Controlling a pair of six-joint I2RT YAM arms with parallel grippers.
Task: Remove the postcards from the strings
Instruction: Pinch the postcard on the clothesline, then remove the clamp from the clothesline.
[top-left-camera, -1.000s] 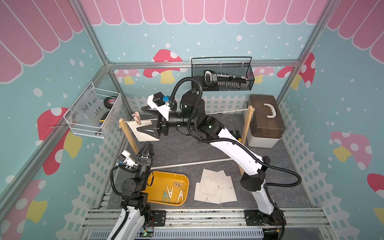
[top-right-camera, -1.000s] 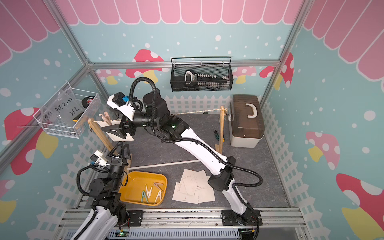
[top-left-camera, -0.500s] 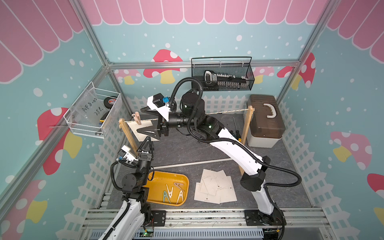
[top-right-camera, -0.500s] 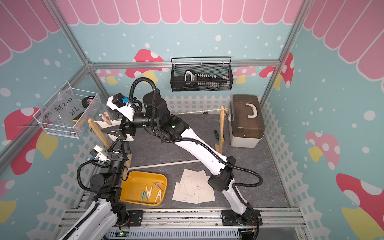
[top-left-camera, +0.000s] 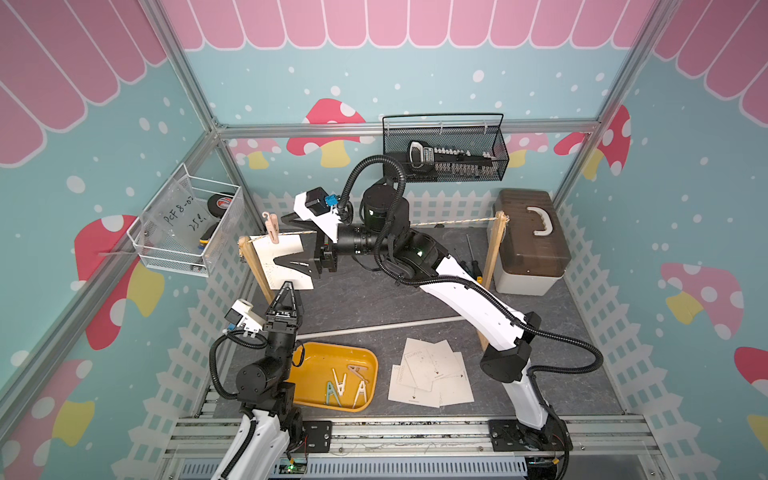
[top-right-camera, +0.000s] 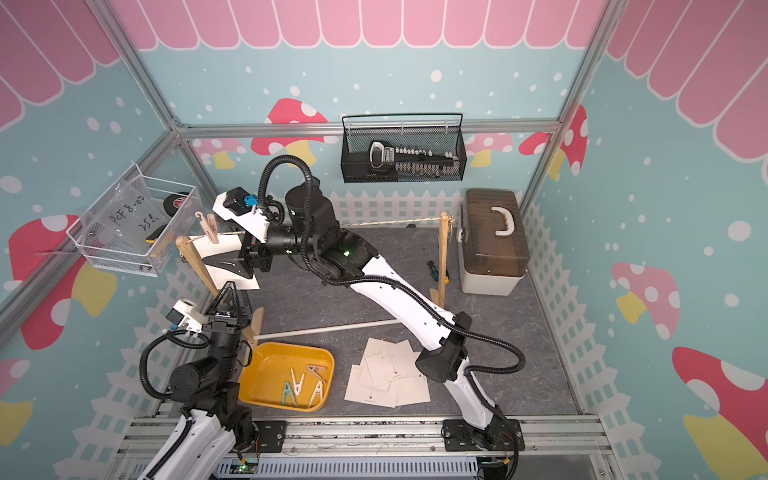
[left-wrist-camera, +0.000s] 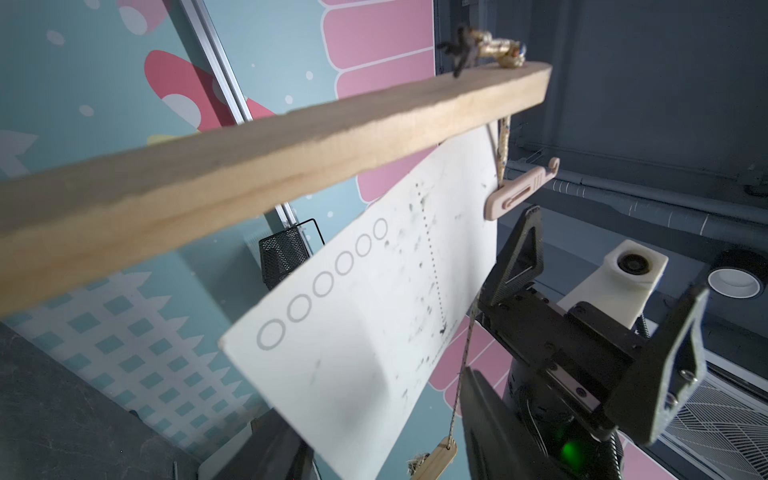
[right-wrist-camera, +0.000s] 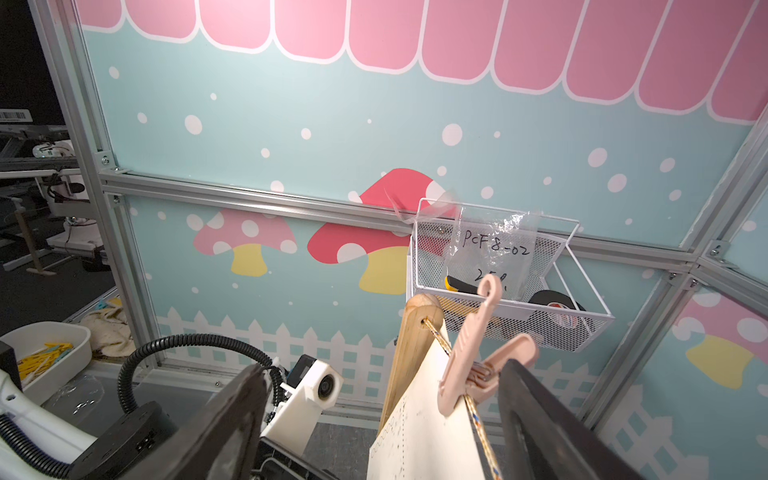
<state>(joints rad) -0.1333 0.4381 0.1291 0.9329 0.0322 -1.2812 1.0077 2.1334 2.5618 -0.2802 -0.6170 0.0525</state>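
Note:
The pink clothespin pins the postcard's top (top-left-camera: 275, 238) to the string, so my right gripper should squeeze its handles (top-left-camera: 270, 219) and remove it while my left gripper holds the postcard.
One postcard (top-left-camera: 264, 266) (top-right-camera: 208, 249) hangs from the string (top-left-camera: 453, 222) near the left wooden post (top-left-camera: 251, 266), pinned by a pink clothespin (top-left-camera: 272, 227) (right-wrist-camera: 478, 353). My right gripper (top-left-camera: 297, 243) (right-wrist-camera: 386, 436) is open and straddles the card's top. One of its fingers (right-wrist-camera: 540, 424) stands next to the clothespin. My left gripper (top-left-camera: 286, 286) (left-wrist-camera: 374, 407) reaches up from below. The postcard's (left-wrist-camera: 365, 311) lower edge lies between its half-narrowed fingers, with a gap showing on one side. Several postcards (top-left-camera: 432, 374) lie piled on the floor.
A yellow tray (top-left-camera: 316, 353) with clothespins sits at the front left. A white rod (top-left-camera: 382, 326) joins the posts' feet. A brown-lidded box (top-left-camera: 528, 241) stands at the back right, past the right post (top-left-camera: 492, 249). Wire baskets (top-left-camera: 187, 228) (top-left-camera: 444, 153) hang on the walls.
My left gripper has moved a little to the left at the hanging card's lower edge, and its jaws have narrowed round it. The right arm has stayed where it was.

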